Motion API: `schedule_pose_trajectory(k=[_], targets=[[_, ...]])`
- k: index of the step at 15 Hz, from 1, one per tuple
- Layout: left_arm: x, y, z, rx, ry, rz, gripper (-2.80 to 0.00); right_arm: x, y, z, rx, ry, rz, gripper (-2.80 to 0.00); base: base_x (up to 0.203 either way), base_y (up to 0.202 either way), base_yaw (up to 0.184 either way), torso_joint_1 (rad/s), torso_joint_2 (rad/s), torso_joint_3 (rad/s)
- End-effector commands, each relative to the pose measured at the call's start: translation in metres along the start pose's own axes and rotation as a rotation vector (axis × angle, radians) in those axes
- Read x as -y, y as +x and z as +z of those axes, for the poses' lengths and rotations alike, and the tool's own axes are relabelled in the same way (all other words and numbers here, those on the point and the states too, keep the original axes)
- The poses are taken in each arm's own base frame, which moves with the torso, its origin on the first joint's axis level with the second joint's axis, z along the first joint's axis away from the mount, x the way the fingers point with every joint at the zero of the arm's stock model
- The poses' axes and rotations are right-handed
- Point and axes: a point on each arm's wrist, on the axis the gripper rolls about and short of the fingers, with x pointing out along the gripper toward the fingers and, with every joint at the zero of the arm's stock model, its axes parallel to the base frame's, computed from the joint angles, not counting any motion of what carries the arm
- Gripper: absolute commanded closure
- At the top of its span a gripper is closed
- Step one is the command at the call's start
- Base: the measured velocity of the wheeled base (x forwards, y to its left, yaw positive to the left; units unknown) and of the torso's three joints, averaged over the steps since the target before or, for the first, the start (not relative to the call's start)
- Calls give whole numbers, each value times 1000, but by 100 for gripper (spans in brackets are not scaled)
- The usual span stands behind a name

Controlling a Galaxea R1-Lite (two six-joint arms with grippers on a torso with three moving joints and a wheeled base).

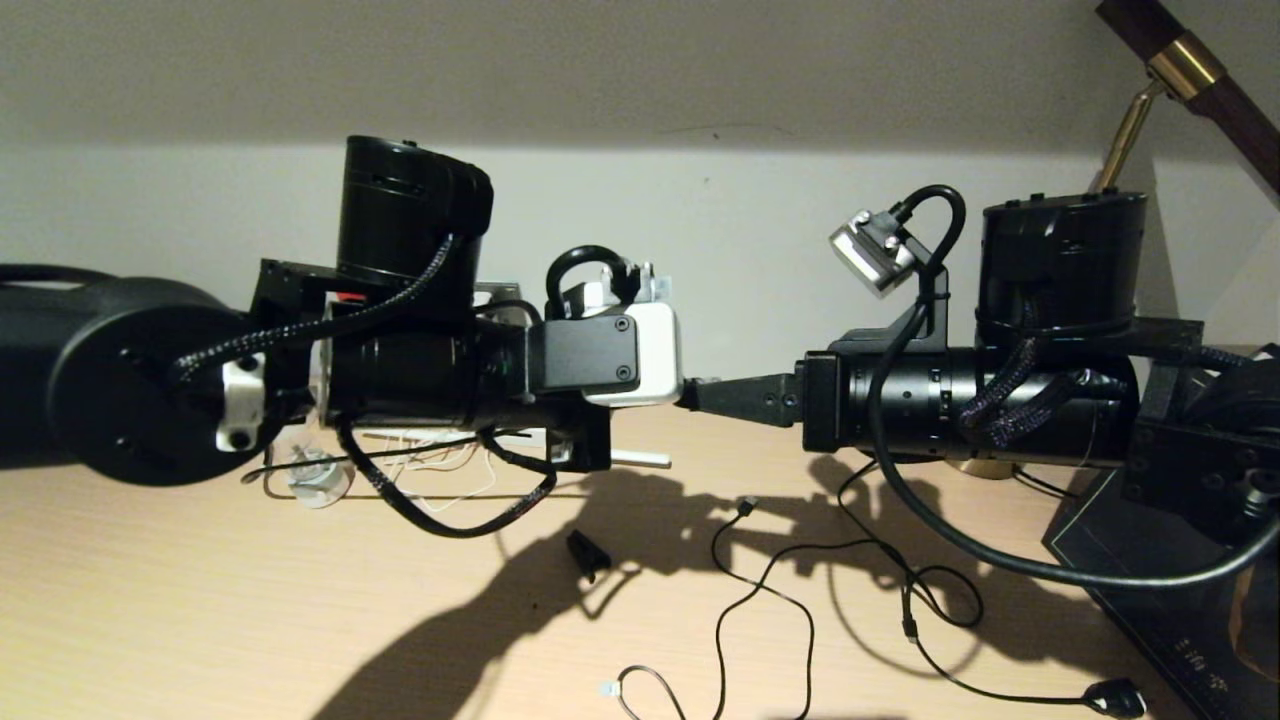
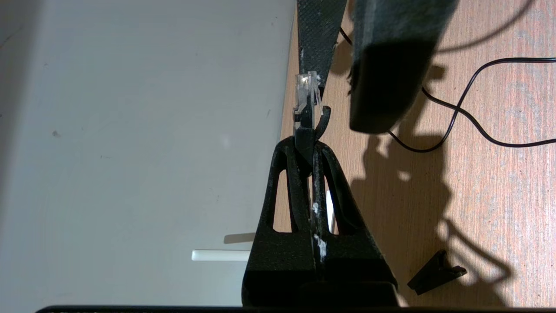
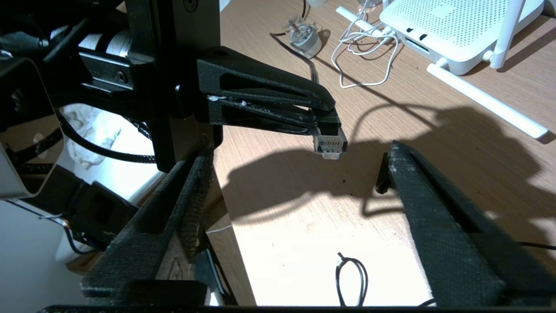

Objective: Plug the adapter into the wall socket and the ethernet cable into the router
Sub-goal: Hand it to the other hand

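Observation:
Next, I reach further with my right gripper and close it around the connector [image 3: 328,127] before my left gripper opens, because the clear connector [image 3: 331,146] is too far past my right gripper's fingers.
My left gripper [image 2: 306,150] is shut on the ethernet cable just behind its clear connector [image 2: 307,93], held above the wooden table. In the right wrist view the connector [image 3: 330,143] sticks out of the left gripper [image 3: 323,117] and faces my right gripper [image 3: 297,156]. That gripper is open, and the plug hovers just beyond the gap between its fingertips. In the head view both grippers meet tip to tip near the middle [image 1: 690,395]. The white router [image 3: 447,26] lies flat with its antennas [image 3: 482,102] spread. The adapter and the wall socket are hidden; only a thin white cord [image 3: 367,61] shows.
A small black clip [image 2: 436,271] lies on the table below the arms. Thin black cables [image 1: 780,590] loop across the front, one ending in a black oval disc [image 1: 1115,697]. A dark flat box [image 1: 1150,570] and a brass lamp [image 1: 1180,60] stand at the right.

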Motion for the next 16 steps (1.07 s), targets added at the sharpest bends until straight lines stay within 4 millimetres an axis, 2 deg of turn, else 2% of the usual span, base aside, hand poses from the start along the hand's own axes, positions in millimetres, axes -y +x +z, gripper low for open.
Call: schedule_pose_trajectory(k=[1, 15, 16], targets=[[-1, 0, 0, 3, 8, 4, 0, 0, 0, 0, 0, 0, 4, 0, 0, 0, 0, 0, 0, 0], [0, 3, -1, 6, 0, 2, 0, 0, 0, 0, 21, -12, 3, 0, 0, 0, 0, 0, 0, 0], [0, 3, -1, 6, 0, 2, 0, 0, -1, -2, 17, -13, 0, -280, 0, 0, 0, 0, 0, 0]])
